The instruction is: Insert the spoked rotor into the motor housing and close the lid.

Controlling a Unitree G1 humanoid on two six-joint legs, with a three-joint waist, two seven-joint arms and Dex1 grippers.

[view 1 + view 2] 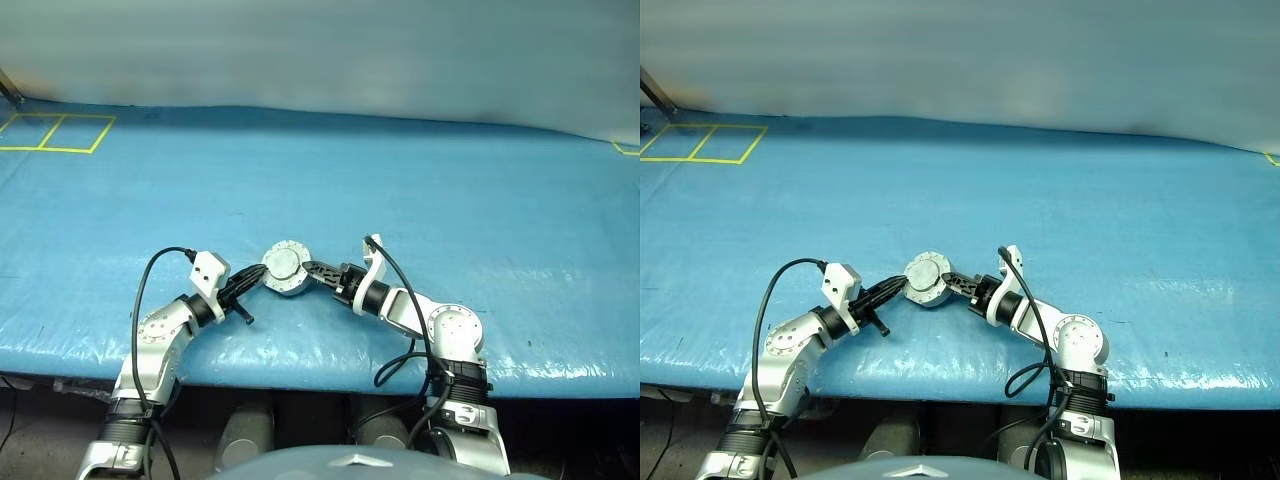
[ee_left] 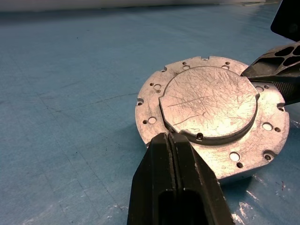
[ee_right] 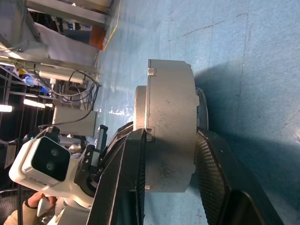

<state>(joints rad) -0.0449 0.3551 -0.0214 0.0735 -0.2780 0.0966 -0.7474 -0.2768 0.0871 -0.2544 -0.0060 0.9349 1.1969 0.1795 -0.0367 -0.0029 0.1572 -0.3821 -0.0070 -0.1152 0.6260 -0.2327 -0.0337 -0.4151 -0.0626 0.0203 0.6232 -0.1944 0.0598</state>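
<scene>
My left gripper's closed fingers just lean against the housing's rim [image 2: 152, 128]. I should open that gripper, turn it and clamp lid to housing at the housing's near edge [image 1: 277, 284].
The motor housing [image 1: 285, 268] is a round silver-grey puck held just above the blue table close to the front edge. Its lid [image 2: 208, 103] lies flat and closed on top, plain scratched outer face up. The spoked rotor is hidden. My left gripper [image 1: 250, 284] is shut, with nothing between its fingers [image 2: 159, 159], and its tips rest against the housing's rim. From the other side my right gripper [image 1: 312, 270] is shut on the housing's edge. One finger [image 3: 133, 154] lies on the top face and the other [image 3: 208, 159] sits under the bottom.
A blue tarp covers the table [image 1: 420, 170]. Yellow tape squares [image 1: 60, 132] mark the far left corner, and another yellow mark [image 1: 626, 149] sits at the far right. The table's front edge [image 1: 330, 372] runs just below both wrists.
</scene>
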